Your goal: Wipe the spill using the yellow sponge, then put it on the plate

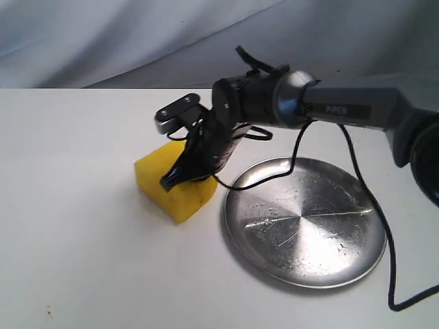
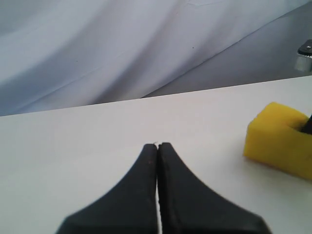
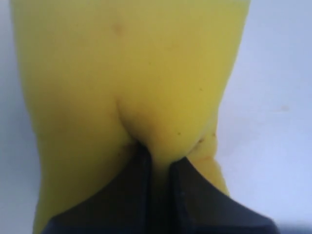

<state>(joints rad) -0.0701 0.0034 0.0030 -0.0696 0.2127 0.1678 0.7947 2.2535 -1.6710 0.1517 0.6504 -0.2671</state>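
Note:
The yellow sponge is near the plate's rim (image 1: 226,203), so next my right gripper wipes back over the white table (image 1: 116,209), away from the plate, before it lifts the sponge.
The yellow sponge (image 1: 175,184) rests on the white table just left of the silver plate (image 1: 305,221). My right gripper (image 1: 180,175) reaches across from the right and is shut on the sponge, pinching a fold of foam between its black fingers (image 3: 134,183); the sponge (image 3: 126,83) fills the right wrist view. The left wrist view shows my left gripper (image 2: 157,145) shut and empty over bare table, with the sponge (image 2: 278,139) off to one side. The spill is not visible in any view; the sponge may cover it.
A black cable (image 1: 374,205) from the right arm loops over the plate's rim and onto the table. Grey cloth (image 1: 103,34) hangs behind the table's far edge. A few tiny dark specks (image 1: 48,314) lie at the front left.

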